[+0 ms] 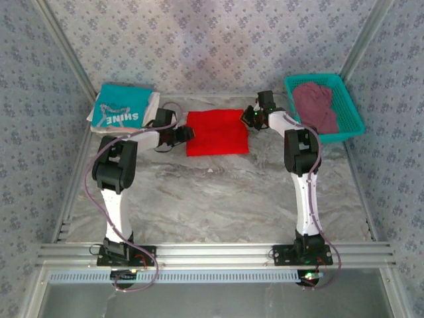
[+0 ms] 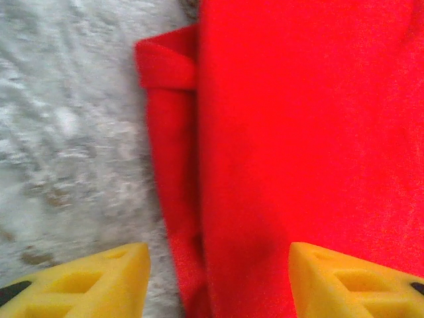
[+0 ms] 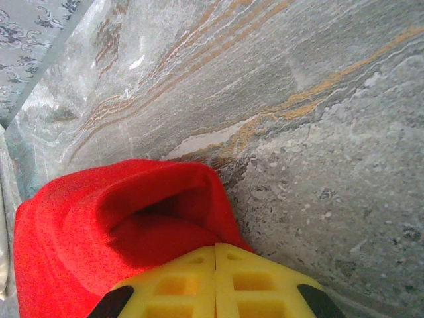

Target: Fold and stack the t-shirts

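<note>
The robot's left gripper straddles just the red t-shirt's edge, where an under layer pokes out (image 2: 172,132), so it needs to shift further in over the t-shirt's top fold (image 2: 248,179) before it pinches.
A bright red t-shirt (image 1: 217,132) lies folded into a rectangle at the back middle of the table. My left gripper (image 1: 188,134) is at its left edge. In the left wrist view its yellow fingers (image 2: 93,281) stand apart, open, straddling that folded edge (image 2: 173,199) with nothing pinched. My right gripper (image 1: 250,119) is at the shirt's far right corner, its fingers pressed together (image 3: 216,250) on a raised fold of the red cloth (image 3: 99,225). A teal t-shirt (image 1: 121,110) printed "SHINE" lies folded on a white one (image 1: 153,103) at the back left. A maroon t-shirt (image 1: 315,106) sits crumpled in a basket.
The teal plastic basket (image 1: 350,109) stands at the back right corner. The marble tabletop (image 1: 218,192) stretches bare between the arms and the near rail. Patterned walls close the back and sides.
</note>
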